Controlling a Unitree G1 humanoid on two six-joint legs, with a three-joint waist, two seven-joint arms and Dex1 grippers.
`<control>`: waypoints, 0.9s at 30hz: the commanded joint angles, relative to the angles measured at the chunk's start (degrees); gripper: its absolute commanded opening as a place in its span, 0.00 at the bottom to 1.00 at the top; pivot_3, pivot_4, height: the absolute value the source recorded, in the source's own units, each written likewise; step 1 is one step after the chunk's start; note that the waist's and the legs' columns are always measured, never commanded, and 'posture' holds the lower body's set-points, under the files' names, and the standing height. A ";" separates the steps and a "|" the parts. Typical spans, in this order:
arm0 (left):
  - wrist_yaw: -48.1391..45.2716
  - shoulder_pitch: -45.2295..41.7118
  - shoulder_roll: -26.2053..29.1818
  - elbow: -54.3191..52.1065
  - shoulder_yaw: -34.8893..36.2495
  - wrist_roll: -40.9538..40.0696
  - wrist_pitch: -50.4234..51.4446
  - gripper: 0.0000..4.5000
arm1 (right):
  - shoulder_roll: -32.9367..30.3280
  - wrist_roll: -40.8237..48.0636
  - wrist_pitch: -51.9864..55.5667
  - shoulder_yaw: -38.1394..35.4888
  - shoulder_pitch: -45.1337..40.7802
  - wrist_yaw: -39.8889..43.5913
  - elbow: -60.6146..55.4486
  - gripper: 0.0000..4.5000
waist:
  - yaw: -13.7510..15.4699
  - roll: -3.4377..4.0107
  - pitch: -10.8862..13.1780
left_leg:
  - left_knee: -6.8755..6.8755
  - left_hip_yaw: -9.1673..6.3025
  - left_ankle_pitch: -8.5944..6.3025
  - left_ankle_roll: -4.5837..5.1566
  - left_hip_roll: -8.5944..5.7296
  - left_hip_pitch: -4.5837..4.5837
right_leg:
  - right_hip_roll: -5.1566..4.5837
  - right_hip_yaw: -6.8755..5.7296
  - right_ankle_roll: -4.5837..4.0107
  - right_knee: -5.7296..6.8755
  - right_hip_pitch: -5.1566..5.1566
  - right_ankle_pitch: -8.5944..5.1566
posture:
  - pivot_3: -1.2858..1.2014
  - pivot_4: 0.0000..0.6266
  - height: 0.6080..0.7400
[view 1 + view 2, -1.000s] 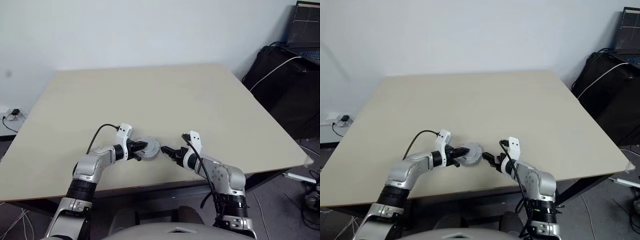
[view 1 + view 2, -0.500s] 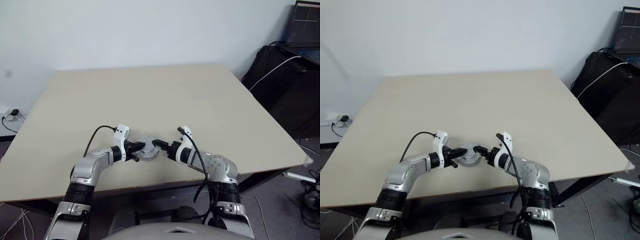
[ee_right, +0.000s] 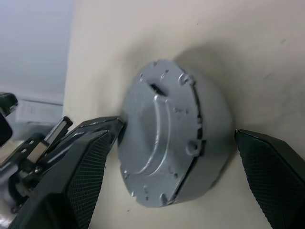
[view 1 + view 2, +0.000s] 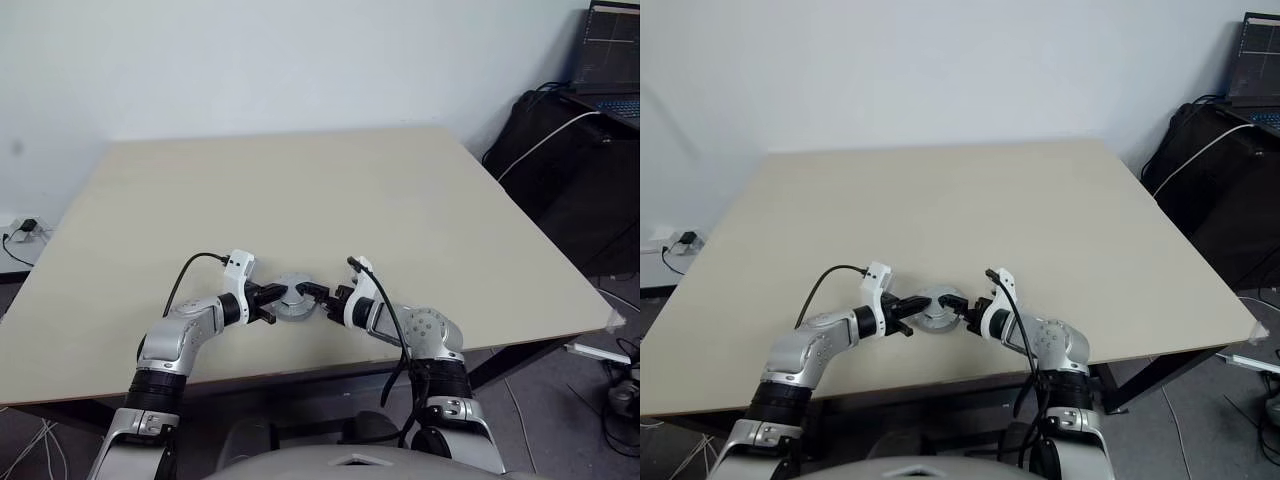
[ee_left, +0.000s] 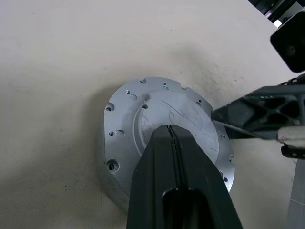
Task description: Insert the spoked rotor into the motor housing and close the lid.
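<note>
The lid (image 4: 293, 297) doesn't lie flat along the motor housing's rim (image 3: 197, 109) yet; a dark gap shows at its edge. It needs to be pressed down before I lift the motor housing.
A round grey metal unit (image 4: 292, 301) lies on the table near its front edge. Its top face is the lid (image 5: 127, 125), a flat plate with small holes round the rim, sitting on the motor housing body (image 3: 209, 119). The spoked rotor is hidden. My left gripper (image 5: 169, 130) is shut, its tips just above the lid. My right gripper (image 3: 176, 131) is open, one finger on each side of the unit, with one black finger (image 5: 257, 113) close to its rim.
The beige table (image 4: 300, 180) stretches away behind the unit. Its front edge runs just below both arms. Off its right side stand dark bags (image 4: 570, 170) and a laptop (image 4: 610, 50). A wall socket with a cable (image 4: 25, 230) is at the left.
My right gripper has moved left up to the unit and rolled, so its open fingers now straddle it. The left gripper has stayed at the unit.
</note>
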 commanded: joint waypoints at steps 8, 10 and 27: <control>1.45 1.79 0.69 2.15 -0.62 1.02 2.01 0.00 | 3.32 5.35 4.37 -1.48 -0.52 3.69 1.96 0.99 | -0.18 0.01 0.01 | -0.01 -0.03 0.00 0.00 0.01 0.00 | 0.00 -0.01 0.00 0.00 0.00 0.00 | 0.52 0.00 1.00; 1.44 1.93 0.74 2.03 -0.61 1.02 2.04 0.00 | 3.71 5.16 3.08 -2.37 -0.67 3.05 2.72 0.99 | -0.18 0.01 0.01 | -0.02 -0.04 0.00 0.00 0.01 0.00 | -0.01 -0.01 0.00 0.00 -0.01 0.00 | 0.52 0.00 1.00; 1.65 3.01 0.86 1.27 -0.57 1.16 2.09 0.00 | 5.24 9.41 1.92 -5.94 0.15 -0.79 3.15 0.57 | -0.21 0.15 0.12 | -0.10 -0.08 0.00 0.00 0.02 -0.02 | -0.07 -0.01 0.03 -0.04 -0.04 -0.03 | 0.52 0.00 1.00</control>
